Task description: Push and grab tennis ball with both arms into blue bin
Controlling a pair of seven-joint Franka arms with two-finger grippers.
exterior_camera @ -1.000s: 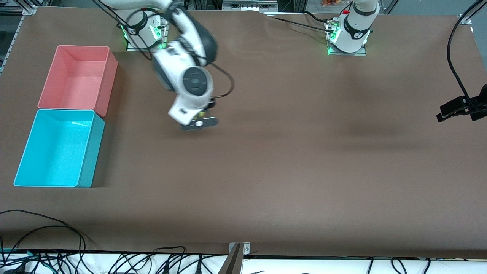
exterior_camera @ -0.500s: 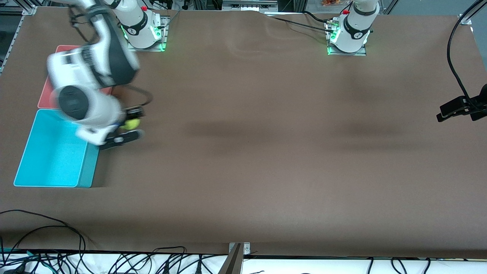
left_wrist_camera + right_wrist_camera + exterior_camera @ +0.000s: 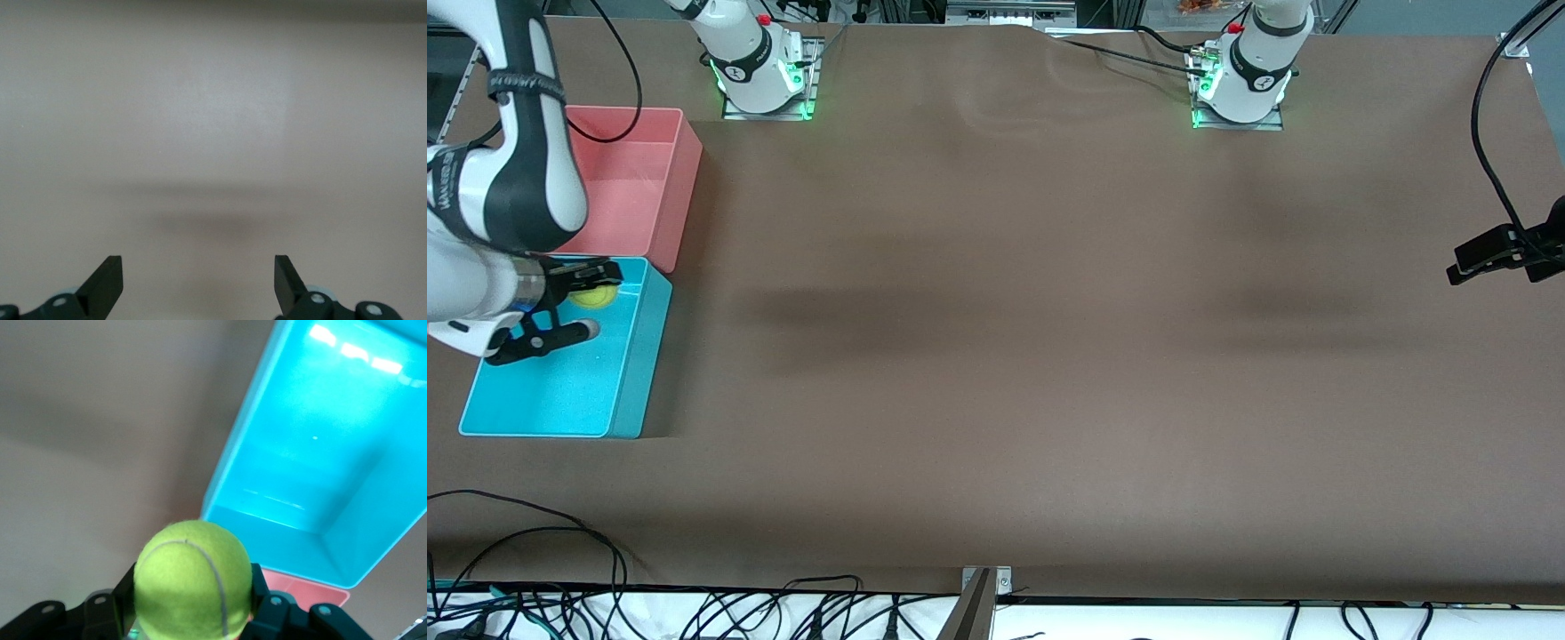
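Note:
The tennis ball is over the open inside of the blue bin, so my right gripper should lower it next and let go close to the bin's bottom.
The tennis ball is yellow-green and sits between the fingers of my right gripper, which is shut on it. Gripper and ball hang over the end of the blue bin that is next to the pink bin. In the right wrist view the ball fills the gap of the right gripper, with the bin below it. My left gripper is open and empty over bare brown table. It is at the right edge of the front view, which also shows that arm's base.
A pink bin stands against the blue bin, farther from the front camera, and shows in the right wrist view. My black left gripper with a cable juts in at the left arm's end. Cables lie along the table's front edge.
My right arm has swung from the middle of the table toward the bins with the ball in its gripper, and now holds it over the blue bin. The left arm's base is unchanged.

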